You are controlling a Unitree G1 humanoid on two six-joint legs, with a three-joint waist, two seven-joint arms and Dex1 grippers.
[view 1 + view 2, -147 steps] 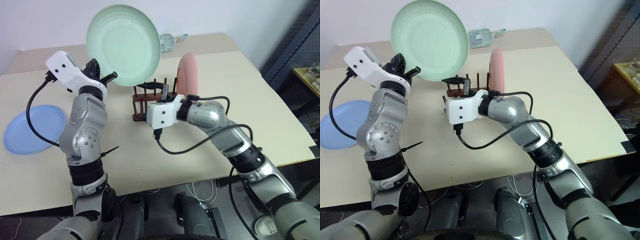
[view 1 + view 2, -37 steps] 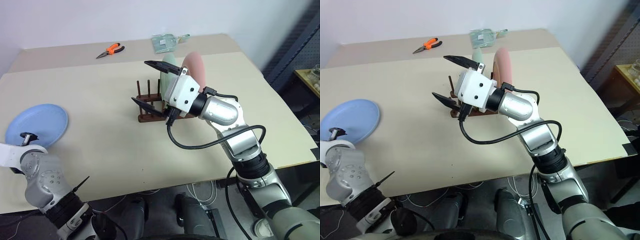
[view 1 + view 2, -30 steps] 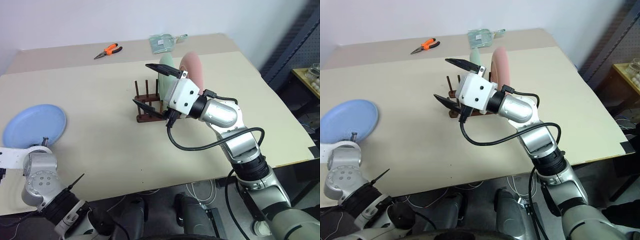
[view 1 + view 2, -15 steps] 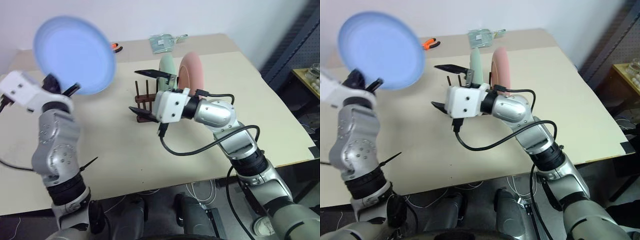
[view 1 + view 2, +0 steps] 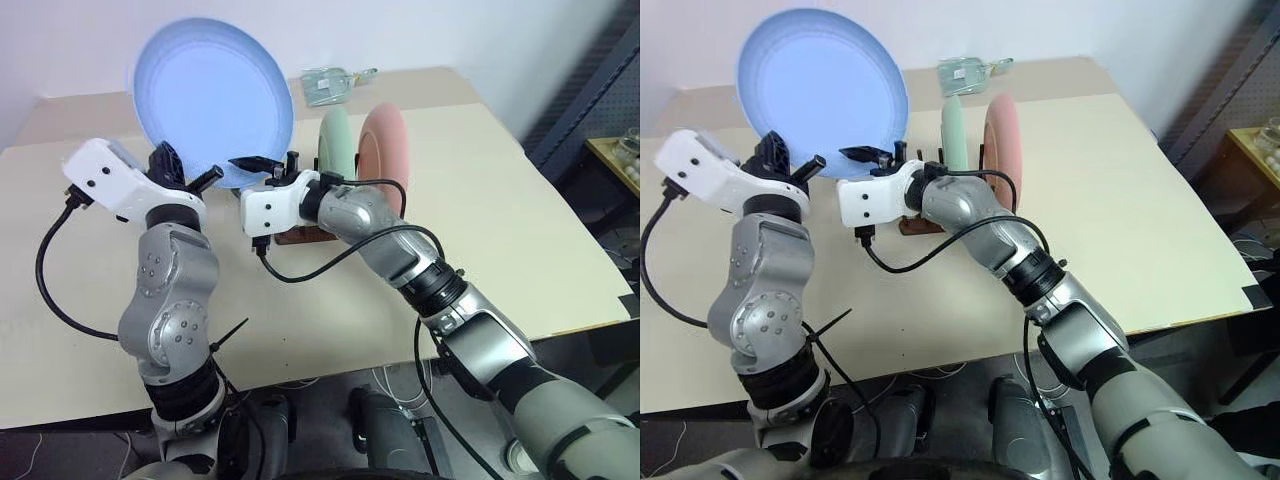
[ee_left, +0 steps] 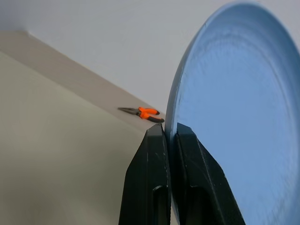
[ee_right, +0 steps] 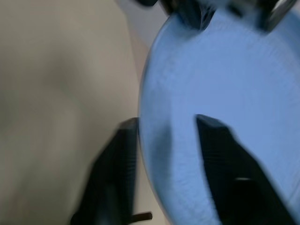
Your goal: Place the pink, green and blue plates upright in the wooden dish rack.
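Next, my right gripper takes the blue plate's rim (image 5: 252, 181) and turns the blue plate parallel to the green plate, because my left gripper is holding the blue plate (image 5: 213, 100) crosswise to the rack's slots.
The blue plate (image 5: 213, 100) is held upright in the air above the table's left half, with my left gripper (image 5: 188, 170) shut on its lower rim (image 6: 169, 129). My right gripper (image 5: 255, 165) is at the plate's lower right rim, open, one finger in front of the plate's face (image 7: 220, 159) and the other behind the rim. The green plate (image 5: 335, 135) and the pink plate (image 5: 385, 140) stand upright side by side in the wooden dish rack (image 5: 300, 237), just right of my right gripper.
Orange-handled pliers (image 6: 144, 112) lie on the far side of the table (image 5: 500, 220). A clear bag (image 5: 330, 83) lies at the table's far edge. A small side table (image 5: 615, 155) stands off to the right.
The blue plate, flat on the table's left a second ago, has been lifted upright and carried right. My right gripper swung left from the rack to the plate's rim, its fingers narrowing.
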